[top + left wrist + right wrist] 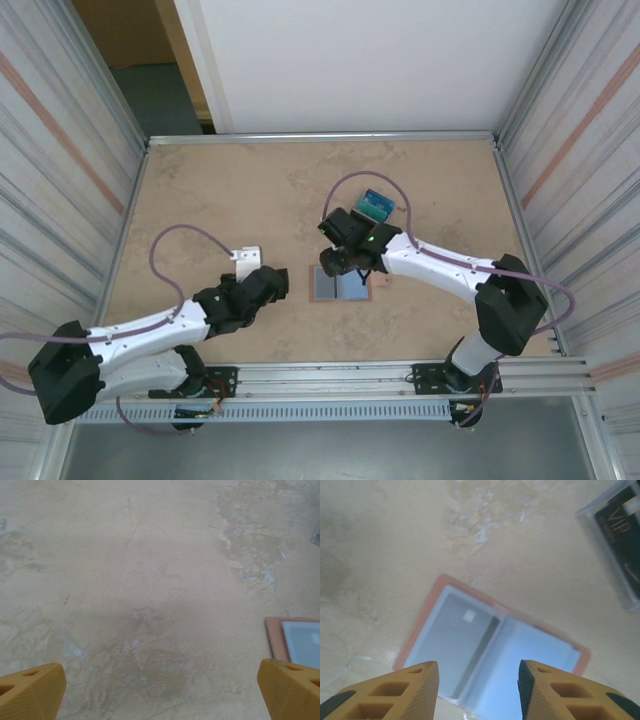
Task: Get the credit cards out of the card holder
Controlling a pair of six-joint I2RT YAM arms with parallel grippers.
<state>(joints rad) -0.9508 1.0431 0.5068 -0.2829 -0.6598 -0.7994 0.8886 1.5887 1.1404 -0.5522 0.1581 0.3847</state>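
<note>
The clear sleeve over the grey-blue credit card (460,634) is open to the spread fingers of my right gripper, so I should keep going down until they pinch that sleeve (439,652).
The card holder (422,615) lies open and flat on the table, with a salmon-pink rim and a blue inside. A grey-blue credit card (452,642) with a small pale square sits in its left half. The right half (535,662) is plain light blue; card or lining, I cannot tell. My right gripper (479,675) hovers just above the holder, open, with nothing between its fingers. In the top view the right gripper (346,266) is over the card holder (380,284). My left gripper (278,285) rests wide open just left of the holder. The holder's pink edge (274,639) shows beside the left gripper (160,685).
A clear plastic box (377,205) with a teal top stands behind the right gripper, and the same box (617,540) is at the upper right of the right wrist view. A small white bracket (247,258) is fixed on top of the left gripper. Corrugated walls enclose the table.
</note>
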